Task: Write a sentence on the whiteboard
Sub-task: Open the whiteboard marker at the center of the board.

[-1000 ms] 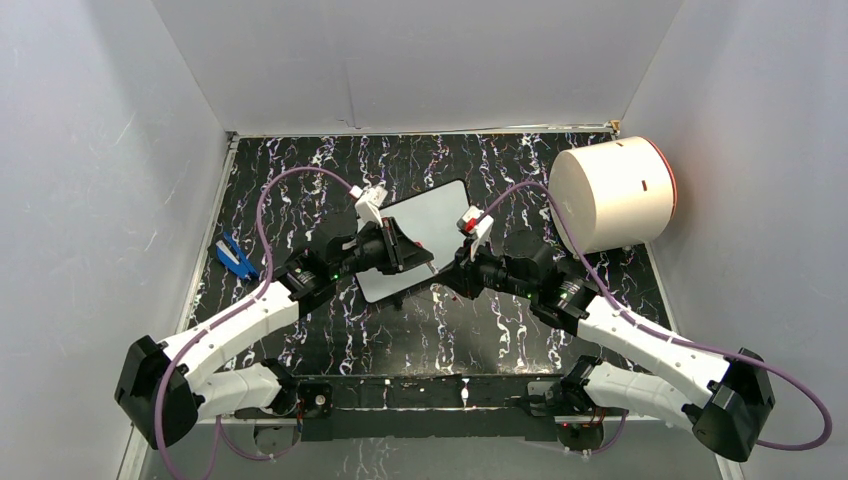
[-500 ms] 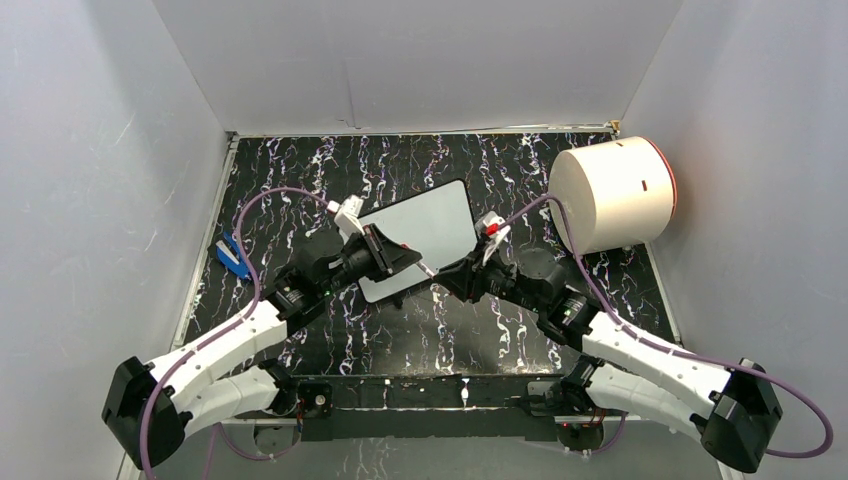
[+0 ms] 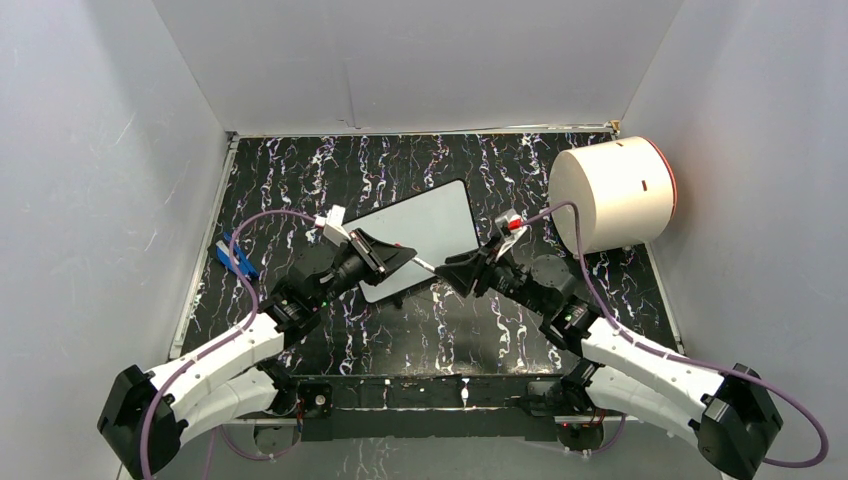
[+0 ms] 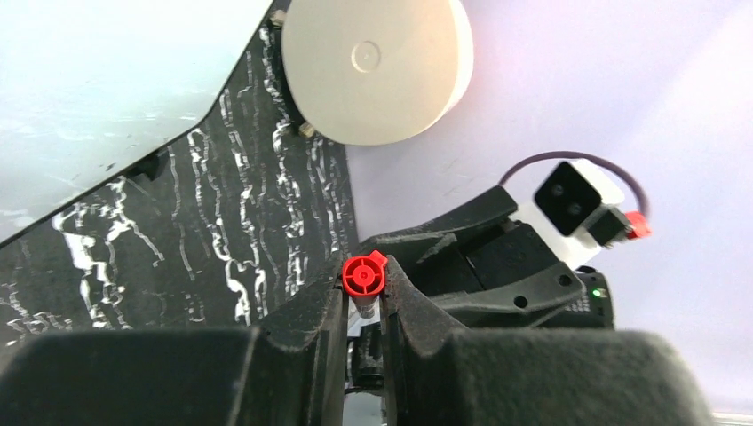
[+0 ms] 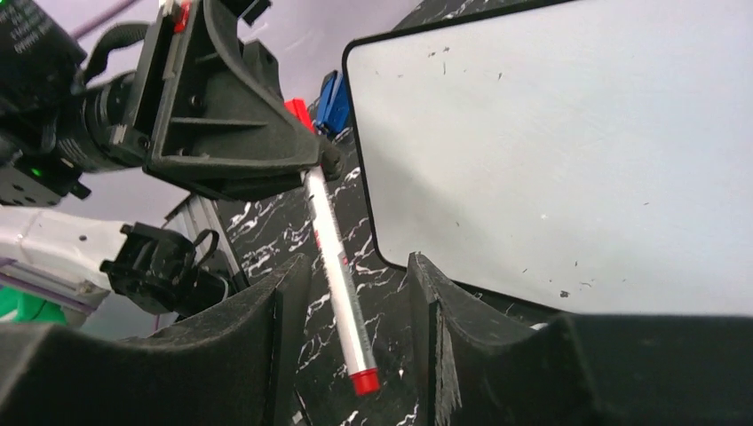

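Observation:
The fingers of the robot's right gripper are reached only by the marker's free red end (image 5: 365,381), so they should close further up the marker's body (image 5: 337,266) before the left gripper uncaps the marker.
The whiteboard (image 3: 425,232) lies flat mid-table, its white face (image 5: 550,151) bare apart from a few specks; no sentence shows on it. A white marker (image 5: 336,266) with red ends hangs in the air over the board's near edge. My left gripper (image 3: 404,257) is shut on one end of it, and the red end cap (image 4: 364,275) is pinched between the fingers. My right gripper (image 3: 446,268) faces the left one and stands open. The marker's free red tip (image 5: 364,382) sits between its fingers (image 5: 284,293) without touching them.
A big white cylinder (image 3: 612,195) lies on its side at the back right, near the board's corner. A small blue object (image 3: 235,258) rests by the table's left edge. Grey walls close in the left, right and back sides.
My right gripper has opened and let go of the marker. The left gripper, still holding the marker, has drawn back only slightly left and stays over the board's left side.

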